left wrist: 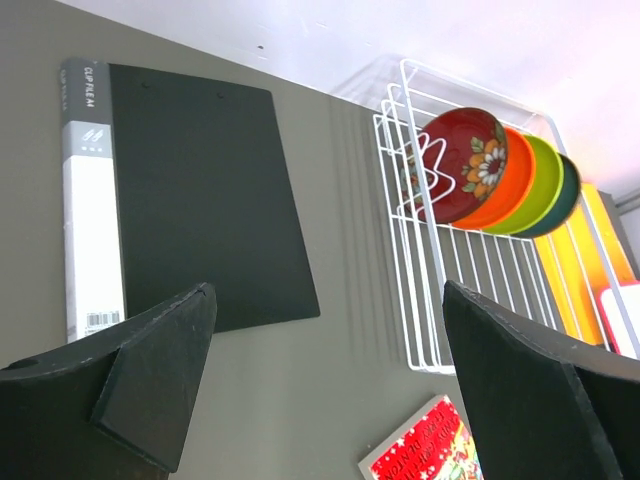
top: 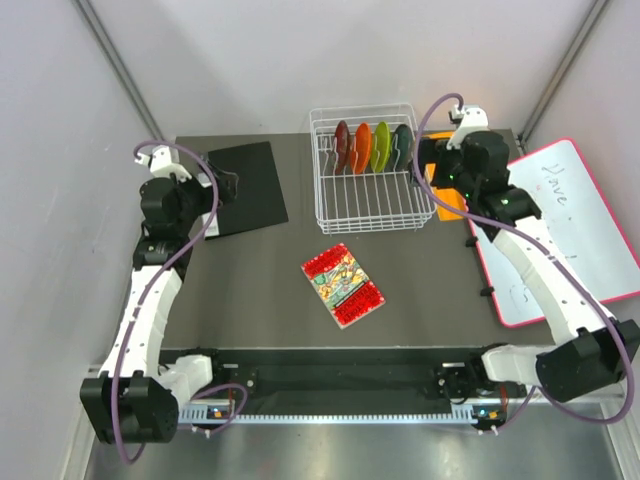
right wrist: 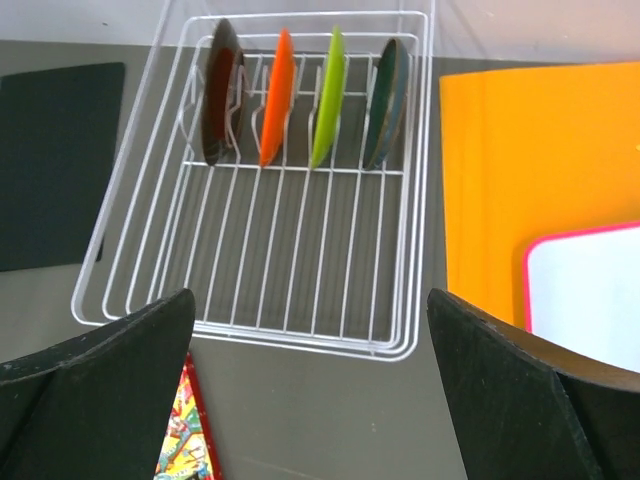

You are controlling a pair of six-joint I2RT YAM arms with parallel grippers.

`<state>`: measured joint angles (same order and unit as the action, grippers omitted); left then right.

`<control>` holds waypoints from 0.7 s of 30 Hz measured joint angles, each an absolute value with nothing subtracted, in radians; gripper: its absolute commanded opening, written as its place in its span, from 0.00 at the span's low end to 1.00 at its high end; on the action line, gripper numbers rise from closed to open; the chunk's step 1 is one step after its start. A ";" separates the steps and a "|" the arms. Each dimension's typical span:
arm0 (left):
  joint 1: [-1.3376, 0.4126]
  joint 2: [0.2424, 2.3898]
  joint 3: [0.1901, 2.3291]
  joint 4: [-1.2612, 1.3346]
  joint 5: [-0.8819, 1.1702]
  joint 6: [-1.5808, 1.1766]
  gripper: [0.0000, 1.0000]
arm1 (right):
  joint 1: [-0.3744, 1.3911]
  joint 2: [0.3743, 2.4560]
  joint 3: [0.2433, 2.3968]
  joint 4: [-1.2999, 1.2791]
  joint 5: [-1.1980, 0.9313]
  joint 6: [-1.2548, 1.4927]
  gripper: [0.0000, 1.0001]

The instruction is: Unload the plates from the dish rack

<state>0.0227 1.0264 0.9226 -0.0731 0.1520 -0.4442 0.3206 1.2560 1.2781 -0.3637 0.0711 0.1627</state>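
Observation:
The dark red plate (top: 341,148) stands upright with its edge toward the open fingers of the robot's right gripper, so the fingers should keep moving over its rim (top: 342,126) until they straddle it.
The white wire dish rack (top: 370,205) stands at the back middle of the table. Four plates stand upright in its far end: dark red (top: 342,146), orange (top: 362,146), lime green (top: 380,146) and dark teal (top: 401,146). My left gripper (top: 228,185) is open and empty over the black folder, left of the rack (left wrist: 420,300). My right gripper (top: 430,160) is open and empty just right of the rack's far end. In the right wrist view its open gripper (right wrist: 310,300) looks down on the rack (right wrist: 300,335) and the edge-on plates: red (right wrist: 220,90), orange (right wrist: 280,95), lime (right wrist: 328,95), teal (right wrist: 385,100).
A black folder (top: 245,185) lies at the back left. A red patterned packet (top: 343,285) lies in front of the rack. A flat orange board (top: 447,200) lies right of the rack, with a pink-rimmed whiteboard (top: 570,230) beyond it.

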 measured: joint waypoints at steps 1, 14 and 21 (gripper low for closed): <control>0.023 1.034 0.926 -0.071 0.147 -0.442 0.99 | 0.321 1.261 1.283 -0.360 0.062 0.162 1.00; 0.023 1.174 0.947 -0.044 0.031 -0.393 0.99 | 0.323 1.703 1.718 -0.307 -0.017 0.159 0.96; 0.023 1.243 0.909 0.013 -0.009 -0.390 0.97 | 0.349 1.926 1.929 -0.355 -0.014 0.153 0.93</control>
<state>0.0227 1.2434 0.9092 0.0132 -0.0086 -0.3904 0.3489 1.9263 1.9293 -0.3550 -0.0139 0.1532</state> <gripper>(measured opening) 0.980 0.937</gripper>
